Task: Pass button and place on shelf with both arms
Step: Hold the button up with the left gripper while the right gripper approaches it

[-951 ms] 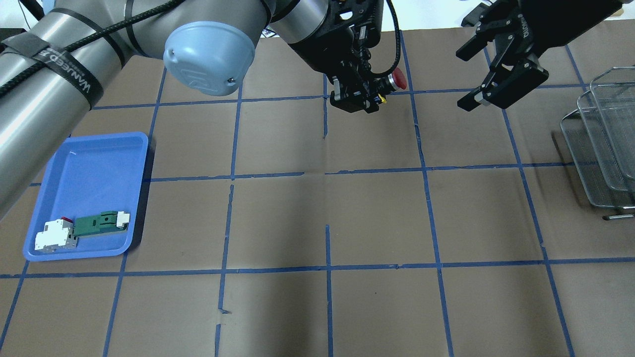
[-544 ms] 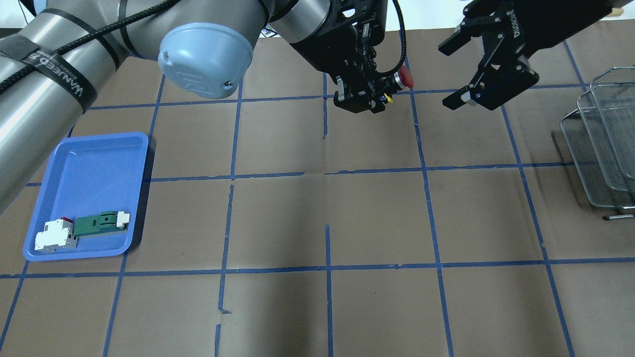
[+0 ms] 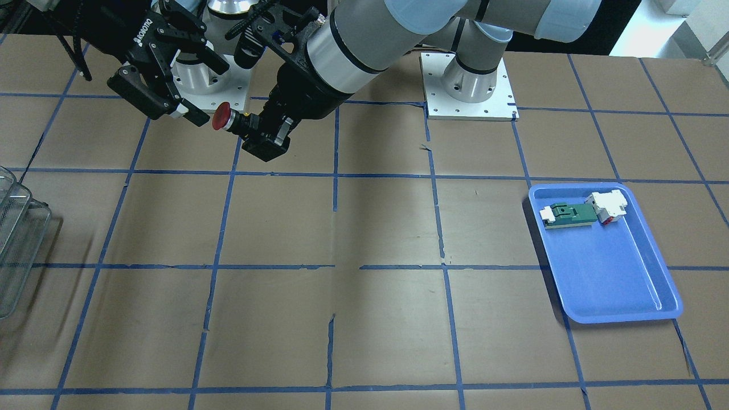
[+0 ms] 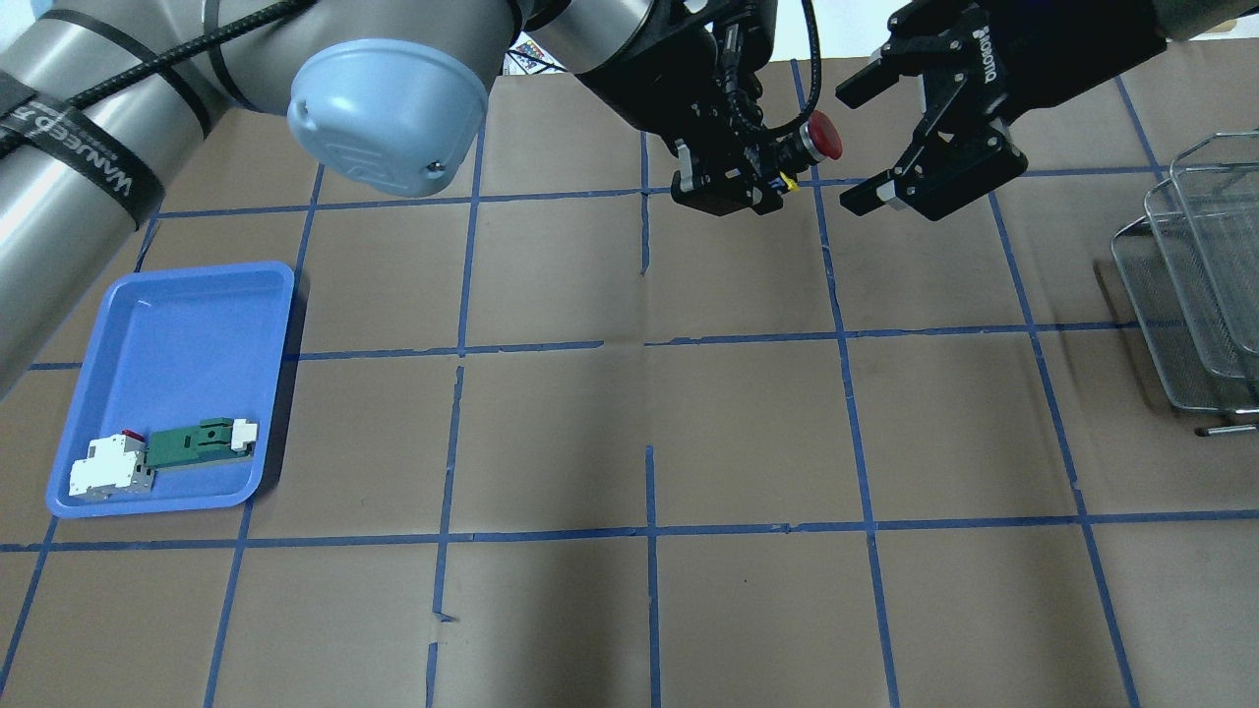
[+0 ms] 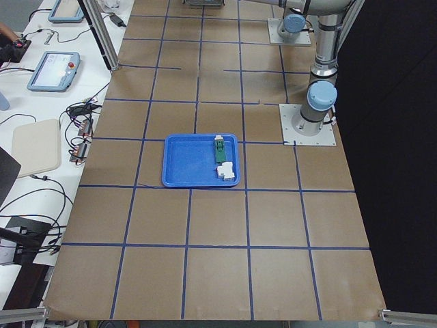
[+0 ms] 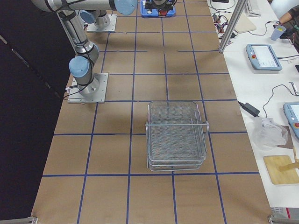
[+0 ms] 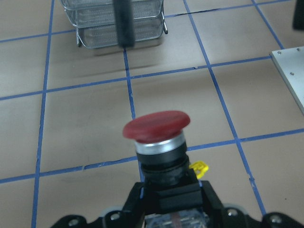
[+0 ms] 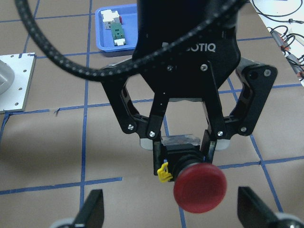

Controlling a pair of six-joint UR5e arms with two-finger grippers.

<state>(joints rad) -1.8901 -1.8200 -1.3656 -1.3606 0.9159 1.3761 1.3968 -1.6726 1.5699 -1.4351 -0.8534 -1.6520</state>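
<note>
The red cap is joined to the black body by a pale collar, so I expect the whole button to come along when I carry it by the cap.
My left gripper is shut on the black body of the button, holding it above the table with the red cap pointing at my right gripper. The right gripper is open, its fingers above and below the cap, just short of it and not touching. The front-facing view shows the button between the left gripper and the right gripper. The right wrist view shows the cap between its open fingertips. The left wrist view shows the cap close up. The wire-mesh shelf stands at the table's right edge.
A blue tray at the left holds a green-and-white part and a white block with red. The shelf also shows in the exterior right view and far off in the left wrist view. Brown paper with blue tape lines covers the table.
My left gripper has carried the button to the right. My right gripper has moved left towards it, still open, so the cap now sits at the mouth of its fingers.
</note>
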